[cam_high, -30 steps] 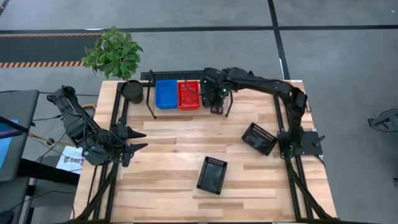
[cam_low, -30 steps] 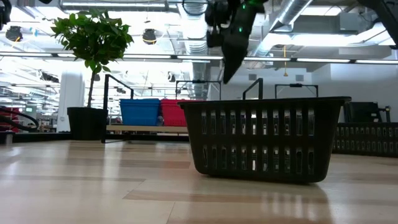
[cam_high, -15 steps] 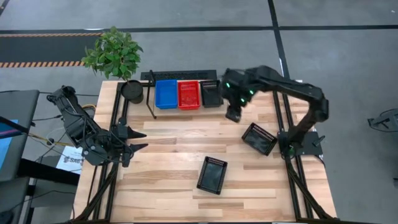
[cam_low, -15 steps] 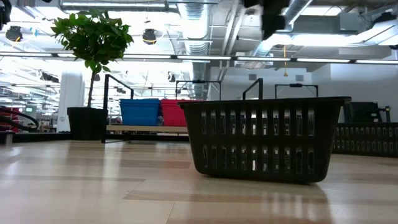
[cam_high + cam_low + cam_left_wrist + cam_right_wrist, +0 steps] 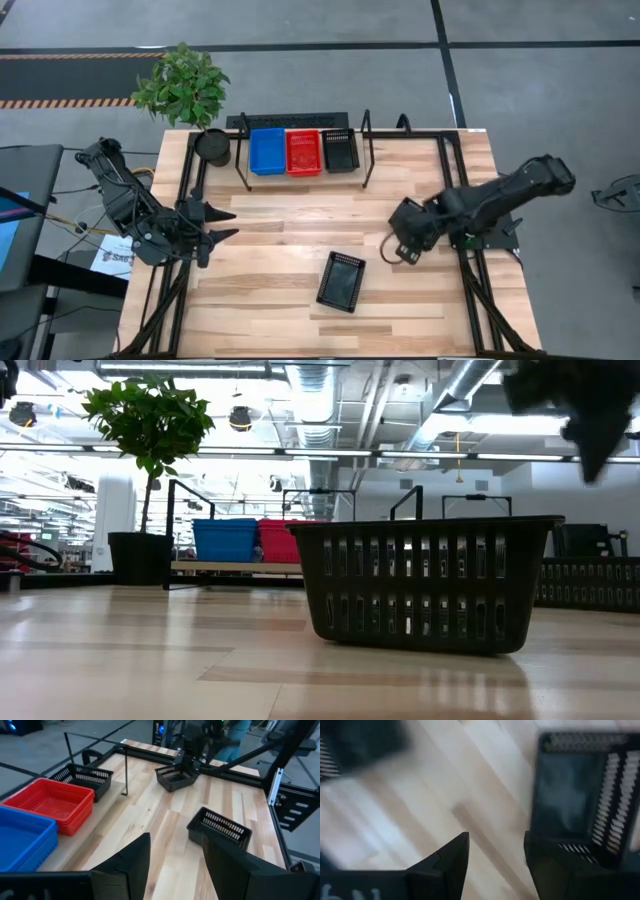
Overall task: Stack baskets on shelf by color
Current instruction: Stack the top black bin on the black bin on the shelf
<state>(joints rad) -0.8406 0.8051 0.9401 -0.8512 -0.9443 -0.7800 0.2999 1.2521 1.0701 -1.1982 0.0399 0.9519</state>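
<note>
The black basket's near side (image 5: 535, 795) is outside my right gripper's open fingers, so next I move that gripper across until they straddle the basket's rim (image 5: 532, 822), then lift.
On the shelf (image 5: 300, 128) at the far edge, a blue basket (image 5: 267, 152), a red basket (image 5: 304, 152) and a black basket (image 5: 341, 150) rest side by side on the board. A second black basket (image 5: 341, 281) lies on the table's near middle. My right gripper (image 5: 400, 245) is open, low over a third black basket (image 5: 176, 776) at the table's right. In the right wrist view one finger (image 5: 555, 865) stands at that basket's (image 5: 585, 800) wall. My left gripper (image 5: 222, 225) waits open at the table's left. My right gripper comes down from above at the rim of the right-hand black basket (image 5: 172, 770), which sits flat on the table. The blur leaves me unable to tell whether a finger touches it.
A potted plant (image 5: 185, 85) in a round black pot (image 5: 212, 146) stands at the shelf's left end. Black tube hoops (image 5: 366, 150) rise at the shelf's ends. Bare wood lies between the shelf and the two loose baskets.
My right gripper has drawn back from the shelf, leaving a black basket there beside the red one. It has swung toward the table's right and near edge and dropped low over the right-hand black basket. Nothing else has moved.
</note>
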